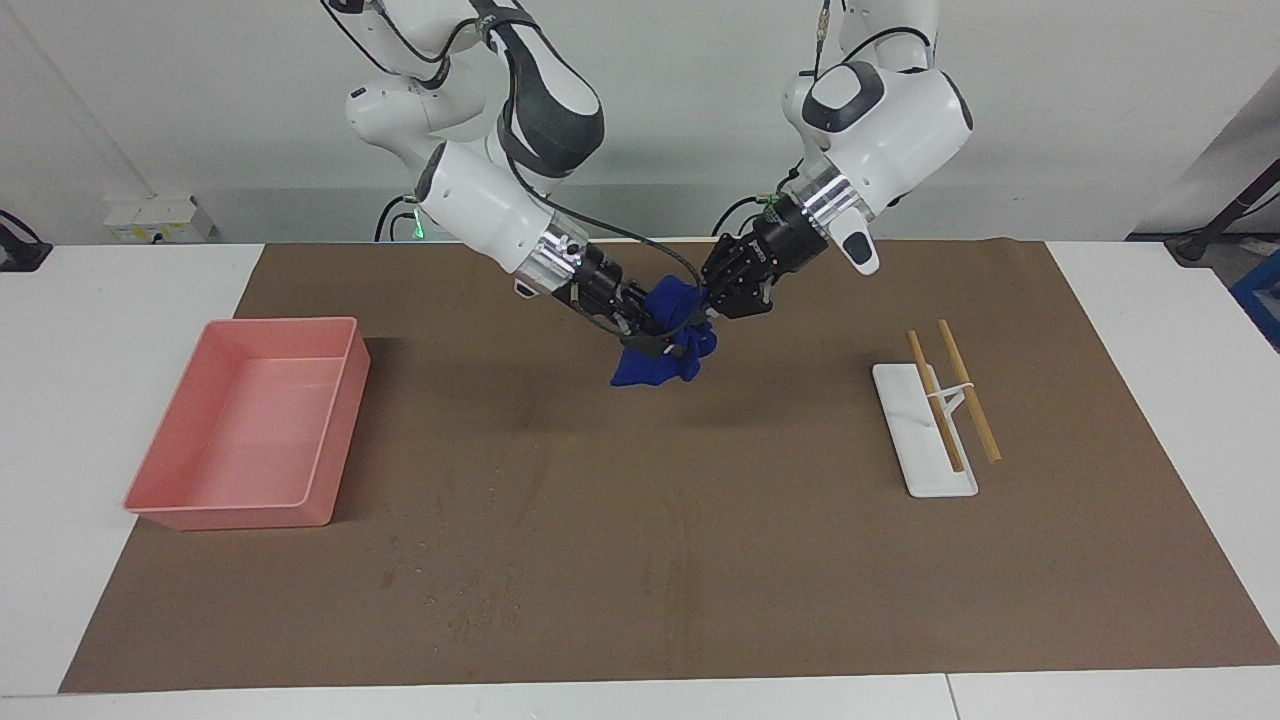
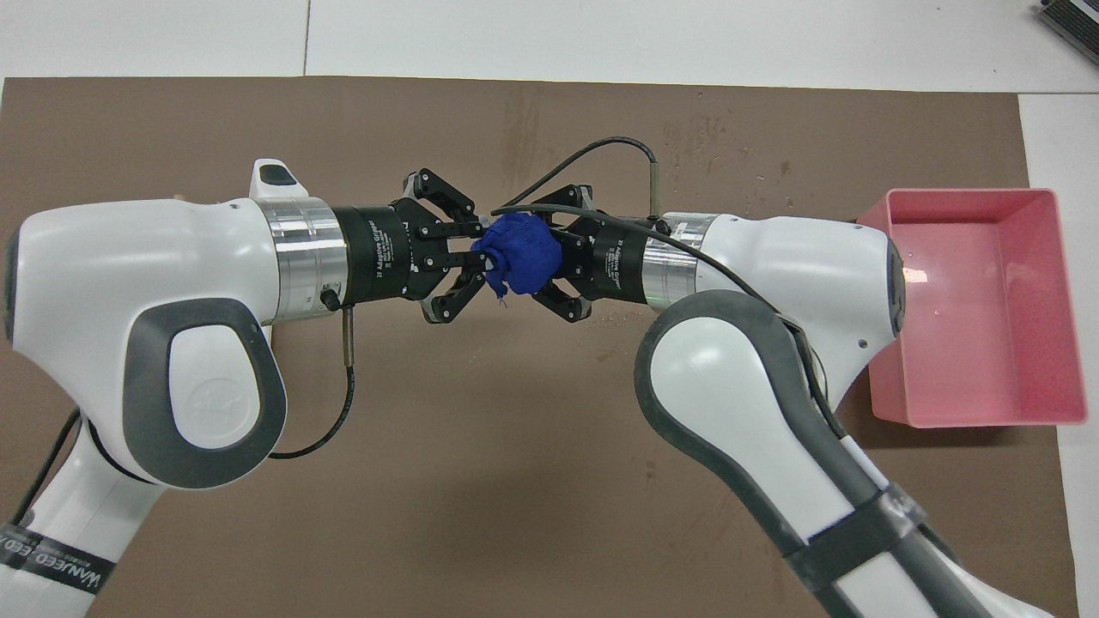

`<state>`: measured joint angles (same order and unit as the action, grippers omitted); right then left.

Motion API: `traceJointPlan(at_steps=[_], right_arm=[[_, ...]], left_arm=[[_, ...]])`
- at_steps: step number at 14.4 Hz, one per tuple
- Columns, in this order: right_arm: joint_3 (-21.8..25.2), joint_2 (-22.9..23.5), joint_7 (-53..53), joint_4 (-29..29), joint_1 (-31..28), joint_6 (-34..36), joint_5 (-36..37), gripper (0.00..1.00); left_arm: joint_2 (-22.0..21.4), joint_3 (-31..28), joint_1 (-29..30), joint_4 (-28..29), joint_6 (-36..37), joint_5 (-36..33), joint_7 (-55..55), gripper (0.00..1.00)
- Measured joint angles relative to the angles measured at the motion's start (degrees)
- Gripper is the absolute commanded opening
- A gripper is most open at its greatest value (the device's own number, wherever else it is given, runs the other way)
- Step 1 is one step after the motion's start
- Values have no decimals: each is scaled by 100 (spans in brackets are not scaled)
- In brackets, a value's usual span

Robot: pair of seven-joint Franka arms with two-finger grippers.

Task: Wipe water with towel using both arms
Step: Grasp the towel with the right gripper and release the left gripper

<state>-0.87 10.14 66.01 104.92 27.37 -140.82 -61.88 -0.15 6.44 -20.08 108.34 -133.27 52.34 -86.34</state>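
The towel [image 2: 522, 253] is in both grippers, tip to tip, so next my left gripper opens and backs away before my right gripper takes it to the pink tray [image 2: 974, 309].
The royal-blue towel [image 1: 660, 365] [image 2: 519, 253] is a bunched wad held up in the air over the middle of the brown mat [image 1: 640, 520], its lower part hanging down. My right gripper [image 1: 662, 328] [image 2: 546, 262] is shut on the towel from the right arm's end. My left gripper [image 1: 716, 293] [image 2: 482, 255] meets it from the left arm's end, with its fingers closed on the towel's upper edge. The two grippers face each other tip to tip.
An empty pink tray [image 1: 345, 430] [image 2: 962, 196] stands toward the right arm's end of the mat. A white rectangular plate [image 1: 925, 470] with two wooden sticks [image 1: 968, 392] lies toward the left arm's end. Faint dried marks [image 1: 470, 600] [image 2: 730, 163] spot the mat farther from the robots.
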Motion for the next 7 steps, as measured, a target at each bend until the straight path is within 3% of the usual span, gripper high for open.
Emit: traceJointPlan(at_steps=[1, 2, 3, 5, 7], right_arm=[[-7, 7, -25, 0, 3, 2, 2, 0], [-11, 11, -85, 4, 5, 15, 3, 0], [-12, 13, -164, 5, 5, 43, 6, 0], [-10, 14, -422, 7, 4, 212, 96, 0], [-9, 14, -673, 7, 1, 495, 400, 0]], left_arm=[[-22, -2, -1, 37, -5, 0, 6, 0], [-56, -2, -6, 88, -17, 0, 25, 24], [-87, -3, -13, 131, -35, -3, 69, 99], [-121, -5, -39, 159, -51, -339, 154, 100], [-138, 8, -69, 119, -51, -1337, 166, 100]])
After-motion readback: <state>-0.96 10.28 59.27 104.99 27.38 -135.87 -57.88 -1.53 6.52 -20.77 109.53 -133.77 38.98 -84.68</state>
